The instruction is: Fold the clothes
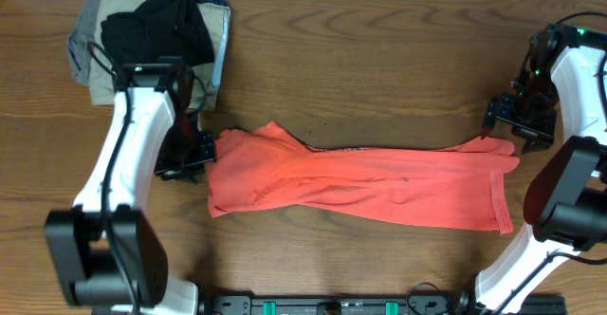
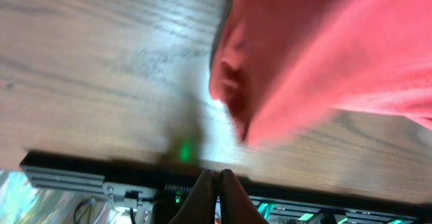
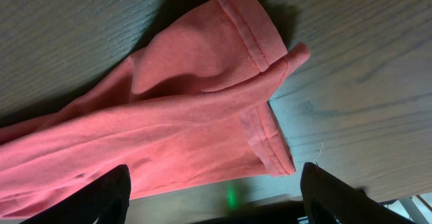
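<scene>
The T-shirt's end (image 1: 245, 171) beside the robot's left gripper is bunched up and crooked, so next the left gripper grabs that end (image 1: 223, 176) and pulls it toward the black bar before folding.
The clothes, a red-orange T-shirt (image 1: 360, 182), lie bunched in a long band across the middle of the table. My left gripper (image 1: 196, 152) is just off the shirt's left end. In the left wrist view it (image 2: 217, 182) is shut with nothing between its fingers, and the shirt (image 2: 324, 48) lies beyond it, blurred. My right gripper (image 1: 505, 125) hovers at the shirt's far right corner. In the right wrist view it (image 3: 219, 197) stands wide open over the hemmed edge of the shirt (image 3: 189, 116), with no cloth held.
A pile of khaki and grey folded garments (image 1: 95, 40) with a black garment (image 1: 156, 26) on top sits at the back left, just behind my left arm. A black rail (image 1: 332, 305) runs along the table's front edge.
</scene>
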Robot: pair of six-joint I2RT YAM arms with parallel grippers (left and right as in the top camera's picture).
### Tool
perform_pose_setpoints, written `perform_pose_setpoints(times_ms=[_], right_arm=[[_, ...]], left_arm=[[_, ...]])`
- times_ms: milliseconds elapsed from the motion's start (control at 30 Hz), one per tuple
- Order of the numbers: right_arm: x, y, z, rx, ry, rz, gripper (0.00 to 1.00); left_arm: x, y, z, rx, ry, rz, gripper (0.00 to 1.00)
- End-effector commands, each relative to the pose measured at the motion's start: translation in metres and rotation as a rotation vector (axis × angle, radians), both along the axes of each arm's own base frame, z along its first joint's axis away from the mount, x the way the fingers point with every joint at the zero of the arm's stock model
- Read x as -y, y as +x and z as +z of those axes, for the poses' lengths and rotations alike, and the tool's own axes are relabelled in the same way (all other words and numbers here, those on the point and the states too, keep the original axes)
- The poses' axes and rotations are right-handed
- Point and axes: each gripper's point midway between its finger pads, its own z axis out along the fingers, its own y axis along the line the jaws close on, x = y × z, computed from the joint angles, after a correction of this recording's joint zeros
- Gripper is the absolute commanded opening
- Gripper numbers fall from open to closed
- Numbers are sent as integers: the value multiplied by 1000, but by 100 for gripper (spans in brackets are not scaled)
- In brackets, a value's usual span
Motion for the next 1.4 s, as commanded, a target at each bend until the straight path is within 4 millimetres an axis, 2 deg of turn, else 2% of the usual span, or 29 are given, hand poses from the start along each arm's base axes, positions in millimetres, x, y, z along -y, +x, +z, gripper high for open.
perform_pose_setpoints(times_ms=[0, 133, 300, 333, 400, 467, 567, 700, 1000, 1133, 1300, 1367], right_arm=[[-3, 0, -1, -3, 4, 3, 79], [-4, 0, -1, -4, 5, 2, 79], [-7, 0, -1, 0, 22, -1, 79], [-7, 0, -1, 0, 22, -1, 79], [-7, 0, -1, 0, 22, 0, 79], [-7, 0, -1, 0, 22, 0, 79], [-7, 0, -1, 0, 22, 0, 79], [-7, 0, -1, 0, 22, 0, 79], [-7, 0, -1, 0, 22, 0, 79], [-7, 0, -1, 0, 22, 0, 79], [-7, 0, -1, 0, 22, -1, 79], [-7, 0, -1, 0, 22, -1, 79]], left_arm=[[-7, -11, 22, 62, 40, 17, 6], [-7, -21, 34, 75, 40, 16, 6], [-3, -28, 28, 47, 20, 20, 6], [-3, -27, 25, 49, 17, 21, 9], [1, -22, 14, 69, -1, 25, 29], [6, -16, 2, 92, -34, 30, 41], [17, -6, -20, 140, -95, 39, 52], [28, 3, -45, 186, -164, 38, 55], [38, 4, -81, 180, -220, 45, 54], [38, 5, -82, 181, -221, 41, 41], [38, 4, -83, 179, -221, 41, 38], [38, 3, -84, 176, -220, 41, 21]])
